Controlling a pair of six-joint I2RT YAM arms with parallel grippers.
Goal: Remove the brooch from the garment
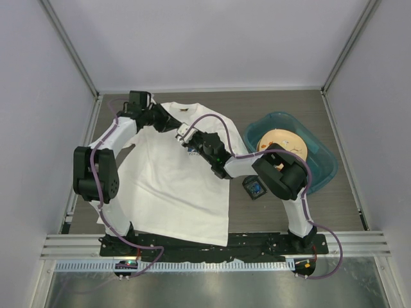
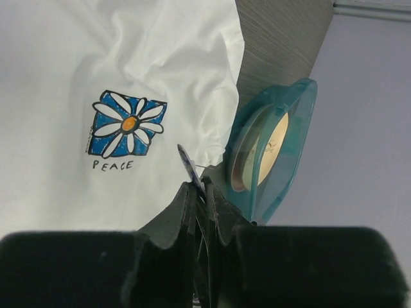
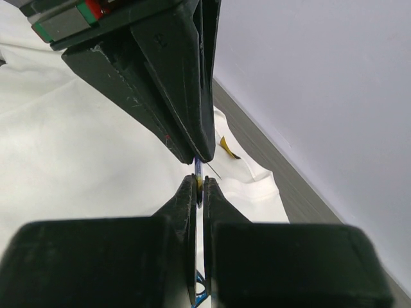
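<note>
My right gripper should open and come around from the basin's side [image 1: 252, 131] while my left gripper holds the brooch, since both pinch it with its needle [image 3: 214, 171] sticking out.
The garment [image 1: 167, 186] is a white T-shirt lying flat on the table, with a blue-and-white flower print [image 2: 126, 124] on the chest. The two grippers meet tip to tip over the chest, just below the collar. The brooch [image 3: 198, 172], seen edge-on as a thin dark-blue disc, is pinched between them above the cloth, and its thin needle sticks out sideways. My left gripper [image 1: 177, 128] is shut on it and holds its edge [image 2: 188, 165] at the fingertips. My right gripper [image 1: 187, 136] is shut on its other edge, right under the left fingers [image 3: 167, 83]. In the top view the brooch is hidden.
A teal basin [image 1: 324, 168] holding a tan spool [image 1: 282, 142] stands at the right, and its rim also shows in the left wrist view [image 2: 302, 122]. A small black box [image 1: 254, 188] lies beside the shirt's right edge. The yellowish neck label [image 3: 225, 146] lies at the collar.
</note>
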